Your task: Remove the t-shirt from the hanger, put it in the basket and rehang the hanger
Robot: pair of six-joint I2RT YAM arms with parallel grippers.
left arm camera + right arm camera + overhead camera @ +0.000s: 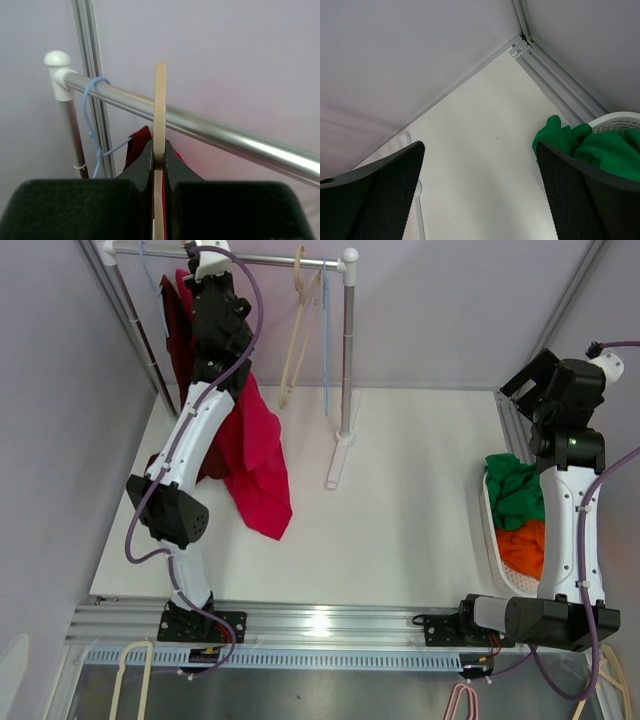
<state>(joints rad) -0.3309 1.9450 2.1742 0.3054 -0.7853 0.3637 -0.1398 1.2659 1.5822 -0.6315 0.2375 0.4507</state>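
Note:
The robot's left gripper has the beige hanger's hook [159, 95]. The red t-shirt hangs free, so the right gripper should next move toward its side edge [279, 452] and close there.
The red t-shirt [258, 455] hangs below my left arm, its lower hem near the table; a strip of it [140, 144] shows behind the fingers in the left wrist view. My left gripper [206, 264] is up at the rack rail [265, 257]. In the left wrist view it [159, 148] is shut on the beige hanger's hook [160, 97], which crosses the steel rail [210, 127]. I cannot tell whether the hook rests on the rail. My right gripper [533, 380] is open and empty [480, 167] above the table's far right.
A darker red garment [180, 335] hangs at the rail's left end on a blue hanger [92, 107]. An empty beige hanger [297, 325] and a blue hanger [325, 340] hang near the rack's right post [348, 350]. A white basket [492, 530] holds green cloth [580, 145] and orange cloth [522, 545].

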